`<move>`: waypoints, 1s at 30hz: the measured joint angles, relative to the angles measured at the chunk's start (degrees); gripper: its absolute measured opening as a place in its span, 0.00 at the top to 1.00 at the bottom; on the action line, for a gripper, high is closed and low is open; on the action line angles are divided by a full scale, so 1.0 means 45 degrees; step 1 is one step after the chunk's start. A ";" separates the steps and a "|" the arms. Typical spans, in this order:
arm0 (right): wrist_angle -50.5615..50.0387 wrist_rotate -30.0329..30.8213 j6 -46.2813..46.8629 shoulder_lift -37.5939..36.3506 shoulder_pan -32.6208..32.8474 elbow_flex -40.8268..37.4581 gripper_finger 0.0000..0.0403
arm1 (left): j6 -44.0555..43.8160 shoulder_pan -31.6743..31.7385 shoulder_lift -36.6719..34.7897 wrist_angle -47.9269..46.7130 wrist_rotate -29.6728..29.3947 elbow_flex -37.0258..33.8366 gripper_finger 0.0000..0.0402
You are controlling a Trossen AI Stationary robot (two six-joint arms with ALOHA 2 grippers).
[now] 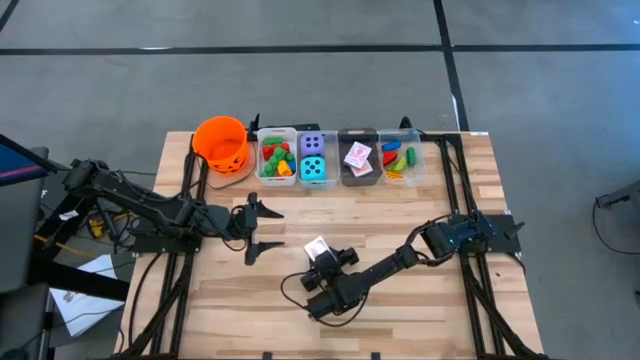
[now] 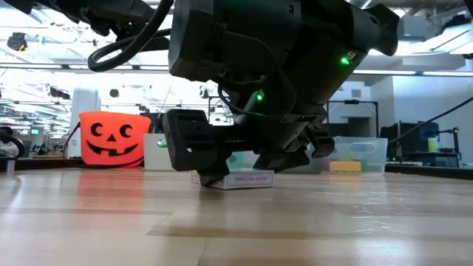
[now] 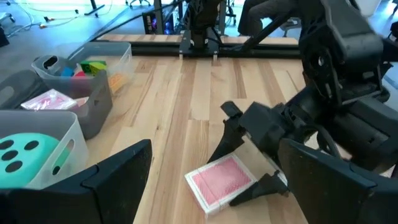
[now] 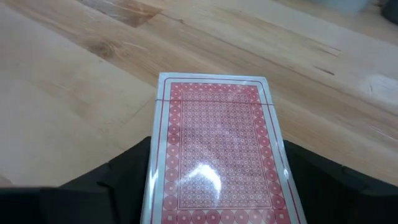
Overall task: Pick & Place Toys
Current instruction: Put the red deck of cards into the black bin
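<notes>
The robot's right gripper holds the pack [image 1: 316,247] straight by its long sides, so it should go on gripping until the pack is hanging above the open dark bin with cards [image 1: 358,160].
A pack of playing cards [image 4: 217,149] with a red patterned back lies flat on the wooden table [image 1: 420,300], near the middle [image 1: 317,246]. My right gripper [image 4: 217,193] reaches it slanting down from the near side and has a dark finger on each side of it; the left wrist view [image 3: 239,168] also shows this. My left gripper [image 1: 265,228] hangs open above the table to the left of the pack, holding nothing. My right gripper has the pack between its two fingers, one against each long side [image 4: 153,158] [image 4: 281,158], on the half nearer the wrist. The fingers [image 4: 124,177] slant down from the table's near side and lie along the pack. The pack rests flat on the table [image 2: 240,179].
Along the far edge stand an orange pumpkin bucket [image 1: 222,142], a clear bin of small bricks [image 1: 277,158], a bin with a purple die [image 1: 313,144] and a teal die [image 1: 314,169], a dark bin with cards [image 1: 358,158] and another brick bin [image 1: 400,158].
</notes>
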 joint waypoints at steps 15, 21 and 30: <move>-0.3786 0.2141 -0.0004 -0.3726 -0.0335 -0.0087 0.26 | -0.0004 0.0005 -0.0258 -0.0219 0.0000 -0.0002 0.15; -0.7430 0.2815 0.1551 -0.5091 -0.1331 -0.0042 0.26 | -0.0028 0.0005 -0.0340 -0.0225 0.0000 0.0005 0.15; -0.8769 0.3196 0.0353 -0.6012 -0.4211 -0.0085 0.26 | -0.0106 0.0000 -0.0340 -0.0288 0.0000 0.0005 0.15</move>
